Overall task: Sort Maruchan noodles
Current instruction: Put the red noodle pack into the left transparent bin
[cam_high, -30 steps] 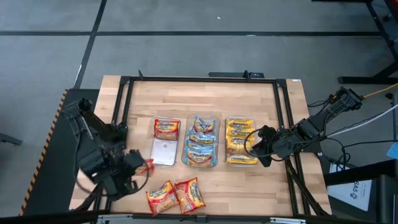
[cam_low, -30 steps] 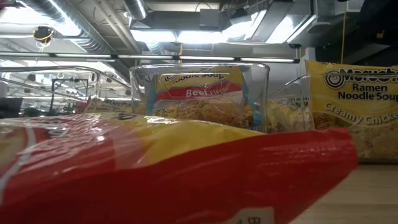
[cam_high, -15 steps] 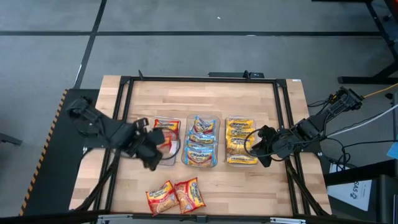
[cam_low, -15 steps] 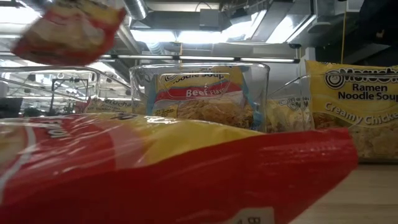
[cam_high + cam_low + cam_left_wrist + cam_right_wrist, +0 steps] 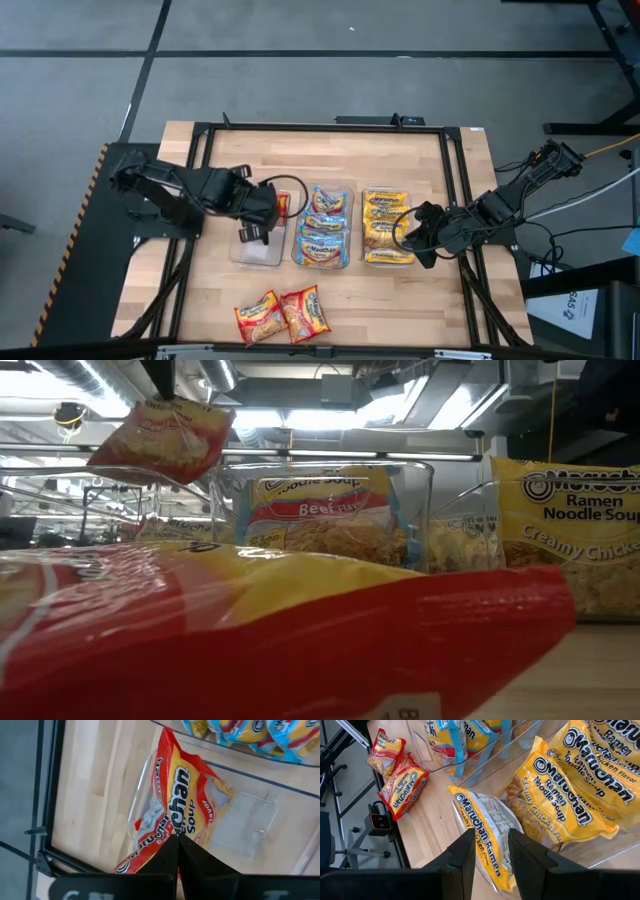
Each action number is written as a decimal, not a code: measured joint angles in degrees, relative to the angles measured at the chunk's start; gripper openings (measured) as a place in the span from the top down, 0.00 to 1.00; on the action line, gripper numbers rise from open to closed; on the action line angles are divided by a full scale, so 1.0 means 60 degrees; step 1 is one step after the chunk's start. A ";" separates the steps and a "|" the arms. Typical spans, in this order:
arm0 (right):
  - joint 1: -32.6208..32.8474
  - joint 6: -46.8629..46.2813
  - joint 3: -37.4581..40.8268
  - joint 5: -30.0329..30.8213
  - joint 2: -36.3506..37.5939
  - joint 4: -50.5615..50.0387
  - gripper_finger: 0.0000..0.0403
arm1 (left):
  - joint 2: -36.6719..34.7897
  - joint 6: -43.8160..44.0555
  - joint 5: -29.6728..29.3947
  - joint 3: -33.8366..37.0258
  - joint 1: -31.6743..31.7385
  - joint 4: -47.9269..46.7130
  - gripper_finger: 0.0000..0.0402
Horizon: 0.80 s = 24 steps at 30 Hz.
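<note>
I keep lowering the red-orange packet (image 5: 165, 440) with my left gripper until it sits inside, then let go, because it hangs above the clear tub's open space (image 5: 262, 253), beside a matching packet.
My left gripper (image 5: 262, 207) is above the left clear tub (image 5: 262, 248), shut on a red-orange Maruchan packet (image 5: 175, 795), which also shows in the low view (image 5: 160, 435). The middle tub (image 5: 323, 228) holds blue-trimmed packets and the right tub (image 5: 386, 228) holds yellow ones. My right gripper (image 5: 490, 854) is open at the right tub's near end. Its fingers stand on either side of a yellow packet (image 5: 485, 827) that leans on the tub's wall; I cannot tell whether they touch it. Two red-orange packets (image 5: 283, 315) lie flat near the table's front edge. My left gripper pinches the red-orange packet by its edge (image 5: 174, 831) between its two shut fingers. The fingers come from above and point down. The packet hangs tilted below them, lifted clear above the left tub.
A black frame (image 5: 320, 128) borders the wooden table top. One of the loose red-orange packets (image 5: 260, 640) fills the low view's foreground. Bare wood lies between the tubs and the front edge.
My left gripper has carried the red-orange packet up and from the table's near left toward the far right. It now stands above the left tub. The packet has stayed hanging from the shut fingers. My right arm has kept still.
</note>
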<state>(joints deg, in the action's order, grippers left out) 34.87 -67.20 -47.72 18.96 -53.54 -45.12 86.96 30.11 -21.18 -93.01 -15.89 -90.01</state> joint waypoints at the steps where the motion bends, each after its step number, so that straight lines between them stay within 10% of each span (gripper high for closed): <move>1: 0.0000 0.0000 0.0000 0.0013 0.0000 0.0000 0.71 | 0.0000 -0.0098 0.0003 0.0000 0.0089 0.0004 1.00; 24: 0.0000 0.0000 0.0000 0.0175 -0.0004 0.0004 0.71 | 0.0011 -0.0372 0.0479 0.3443 0.0548 0.2650 1.00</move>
<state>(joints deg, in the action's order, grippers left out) 34.87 -67.20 -47.72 20.01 -53.56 -45.10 87.02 27.88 -18.31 -72.35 -12.60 -74.11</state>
